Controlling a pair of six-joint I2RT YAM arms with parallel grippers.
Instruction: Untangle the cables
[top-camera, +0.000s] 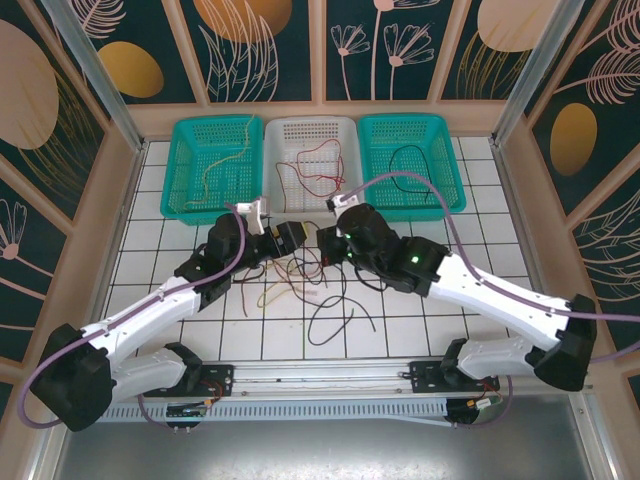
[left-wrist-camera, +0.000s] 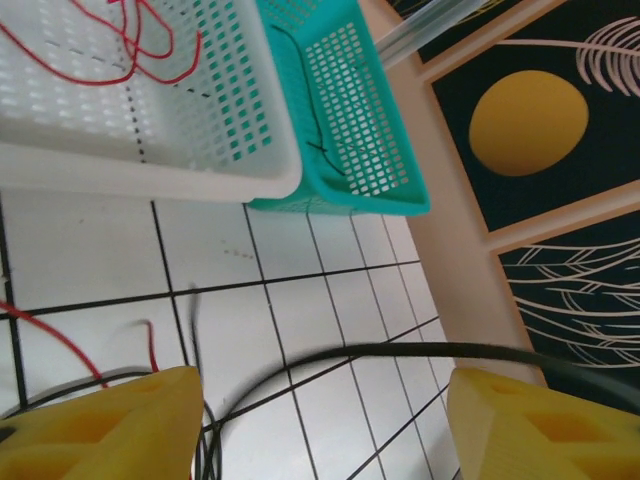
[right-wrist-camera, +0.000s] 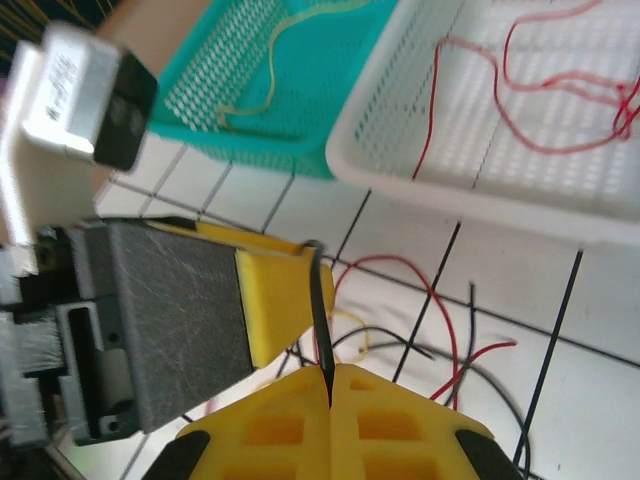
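The black cable is lying over my left gripper's finger (right-wrist-camera: 312, 248), so next my right gripper moves back and lifts the cable free before taking it to the black cable's basket (top-camera: 412, 168).
A tangle of red, black and yellow cables (top-camera: 318, 290) lies on the white tiles between the arms. My right gripper (top-camera: 328, 245) (right-wrist-camera: 331, 385) is shut on a black cable (right-wrist-camera: 322, 310), which rises from its jaws and crosses a yellow finger (right-wrist-camera: 275, 295) of the left gripper. My left gripper (top-camera: 298, 243) (left-wrist-camera: 320, 430) faces it, open, fingertips wide apart. The black cable (left-wrist-camera: 400, 350) stretches across that gap without being pinched. Red strands (left-wrist-camera: 60, 340) and further black ones lie on the tiles below.
Three baskets stand along the back: a teal one (top-camera: 215, 125) holding a yellow cable, a white one (top-camera: 310, 125) with red cables, and a teal one (top-camera: 410, 122) with a black cable. Lilac arm hoses (top-camera: 420, 180) arch overhead. Walls ring the table.
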